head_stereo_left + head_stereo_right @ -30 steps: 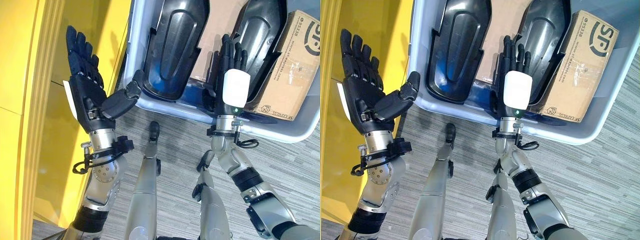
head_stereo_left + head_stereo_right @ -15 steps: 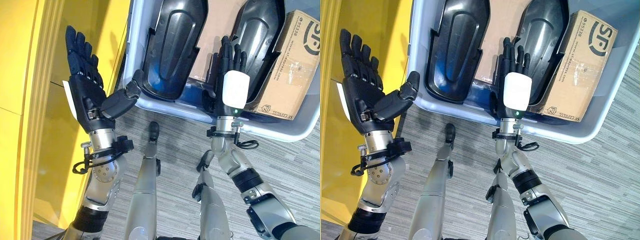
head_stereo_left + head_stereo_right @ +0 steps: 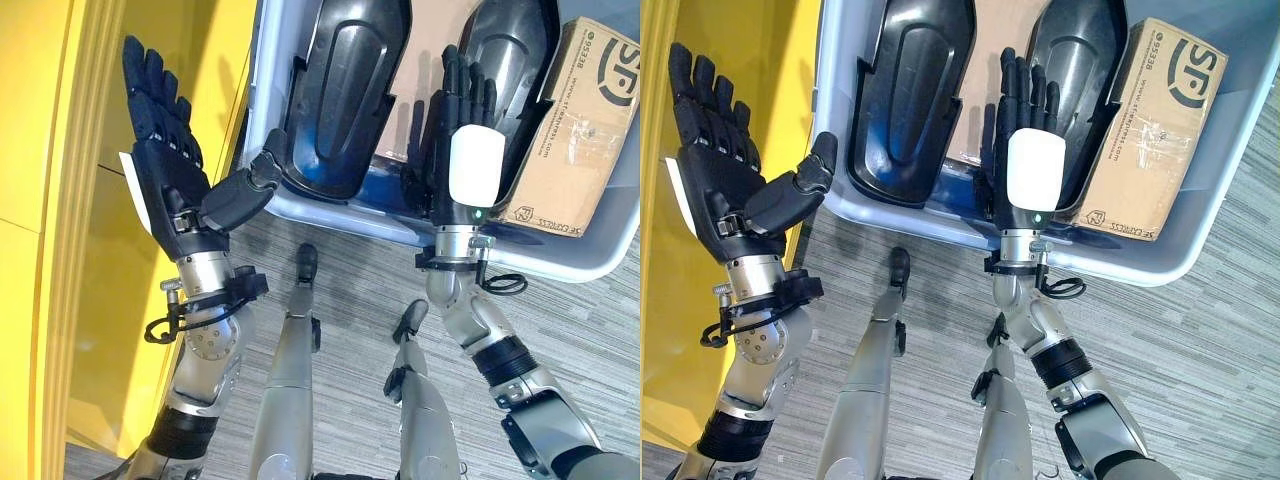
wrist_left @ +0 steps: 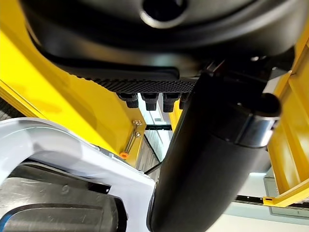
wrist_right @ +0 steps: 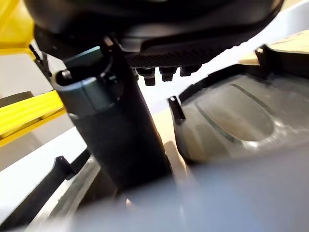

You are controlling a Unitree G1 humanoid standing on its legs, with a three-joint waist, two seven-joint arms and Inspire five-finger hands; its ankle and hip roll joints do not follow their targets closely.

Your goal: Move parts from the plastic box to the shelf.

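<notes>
Brown cardboard point(image 3: 430, 32) goes under the black part point(image 3: 508, 50) beside the printed carton, so I should expect more cardboard to be hidden below when I lift the black part.
The pale plastic box point(image 3: 300, 211) stands on the floor and holds two black moulded parts. One part point(image 3: 345, 90) lies at its left side, the other part point(image 3: 515, 45) to its right. My right hand point(image 3: 462, 110) is open, fingers straight, over the box's near edge and against the right part point(image 5: 231, 125). My left hand point(image 3: 165, 185) is open and raised beside the yellow shelf point(image 3: 60, 200). Its thumb reaches toward the box's left rim point(image 4: 72, 159). Neither hand holds anything.
A printed cardboard carton point(image 3: 575, 120) fills the box's right end, close beside my right hand. A brown cardboard box point(image 3: 425, 40) lies between the two black parts. Grey striped carpet point(image 3: 340, 290) lies in front of the box.
My right hand has moved a little farther over the box, along the right part. My left hand has risen slightly beside the shelf. Both stay open.
</notes>
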